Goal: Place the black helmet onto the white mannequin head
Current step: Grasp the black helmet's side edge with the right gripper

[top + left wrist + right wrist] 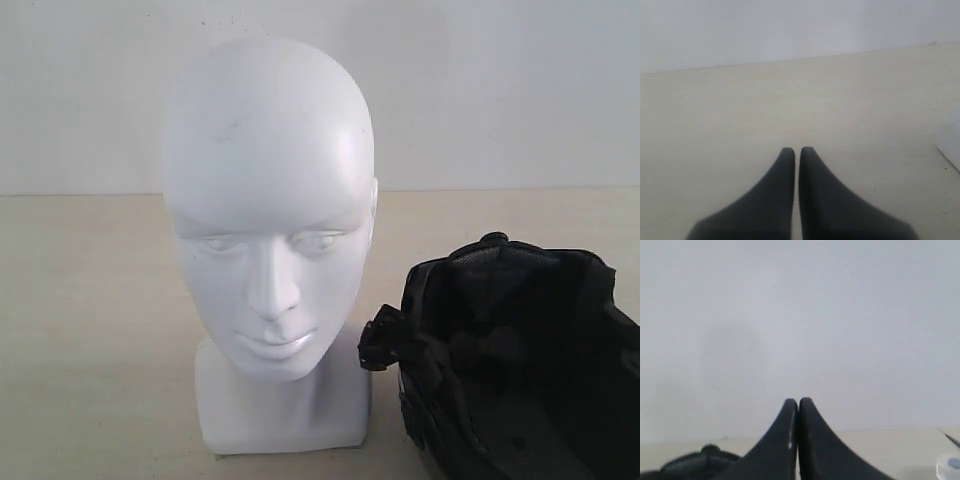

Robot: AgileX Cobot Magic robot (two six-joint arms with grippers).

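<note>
My right gripper is pointing at the wall above the helmet's upturned lining (525,395). Next, I tilt the gripper down and grab the helmet by its rim (434,375) next to the mannequin head.
The white mannequin head (270,230) stands upright on its squarish base, facing the exterior camera, left of centre. The black helmet (510,360) lies upside down on the table just to its right, padded lining facing up; its visor is hidden. Neither gripper appears in the exterior view. My left gripper (797,150) is shut and empty above bare table, with a white corner of the head's base (951,145) at the picture's edge. My right gripper (798,401) is shut and empty, pointing at the wall, and a bit of the helmet (700,460) shows beside its fingers.
A beige table (90,330) runs back to a plain white wall (500,90). A small white roll-like object (949,465) sits at the edge of the right wrist view.
</note>
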